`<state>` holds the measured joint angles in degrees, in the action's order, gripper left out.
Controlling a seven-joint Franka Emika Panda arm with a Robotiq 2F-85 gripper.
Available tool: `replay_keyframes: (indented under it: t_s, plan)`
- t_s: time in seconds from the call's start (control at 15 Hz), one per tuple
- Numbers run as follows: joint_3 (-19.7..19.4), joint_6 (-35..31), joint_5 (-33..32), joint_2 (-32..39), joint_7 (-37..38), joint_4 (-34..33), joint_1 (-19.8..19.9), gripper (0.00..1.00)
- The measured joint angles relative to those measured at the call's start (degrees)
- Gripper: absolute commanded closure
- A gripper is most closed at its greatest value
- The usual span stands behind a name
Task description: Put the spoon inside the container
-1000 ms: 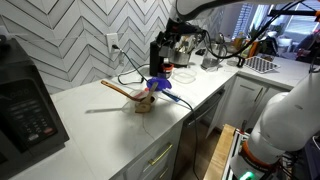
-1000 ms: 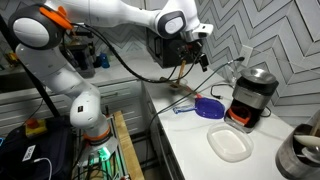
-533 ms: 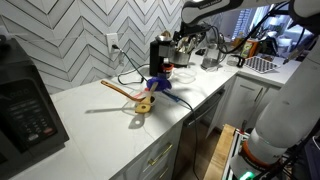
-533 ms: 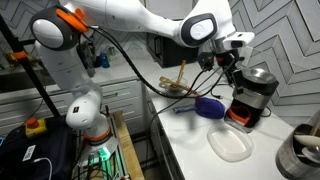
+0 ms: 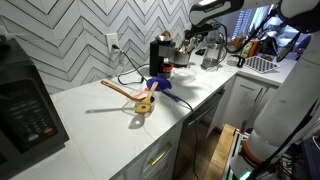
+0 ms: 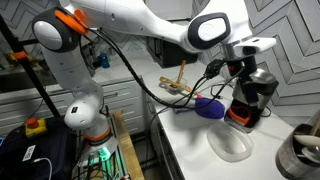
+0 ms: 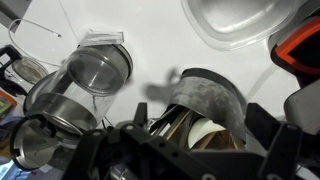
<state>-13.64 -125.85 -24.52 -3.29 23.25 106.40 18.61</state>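
Observation:
The metal holder (image 7: 208, 95) with the white spoon sits at an angle to my open fingers. Next, my gripper turns and lines up over the spoon's head (image 7: 205, 131) before it goes down.
A blue pan (image 5: 158, 85) lies on the white counter beside a wooden spoon (image 5: 120, 88); both also show in an exterior view, the blue pan (image 6: 207, 107) and the wooden spoon (image 6: 178, 78). A shallow white container (image 6: 232, 145) sits at the counter's front and shows at the top of the wrist view (image 7: 240, 20). My gripper (image 6: 243, 68) hangs over the metal holder with the white spoon, away from the blue pan and the wooden spoon. In the wrist view the jaws (image 7: 198, 117) stand wide apart around nothing, above a dark grey rounded metal holder with the white spoon and wooden utensils in it.
A metal holder and other containers stand near the gripper. A black microwave (image 5: 25, 105) is at one end of the counter and a steel pot (image 6: 300, 155) at the other. A power cord runs from the wall socket (image 5: 113, 43).
The arm has swung along the counter, from above the wooden spoon, past the blue pan, to over the metal holder. The blue pan and the wooden spoon have stayed in place.

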Motion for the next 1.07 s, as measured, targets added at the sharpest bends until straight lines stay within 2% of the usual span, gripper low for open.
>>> replay_keyframes:
  t_s: [0.13,0.33,0.6,1.07]
  plan:
    - [0.0,0.1,0.0,0.1,0.4,-0.1,-0.1,0.00]
    - [-1.2,5.3,0.0,3.2,5.1,-4.5,0.3,0.00]
    - [-4.6,12.5,4.9,12.7,7.9,-14.9,1.3,0.00]
    - [-5.3,26.1,16.4,27.4,20.0,-35.2,1.3,0.00]
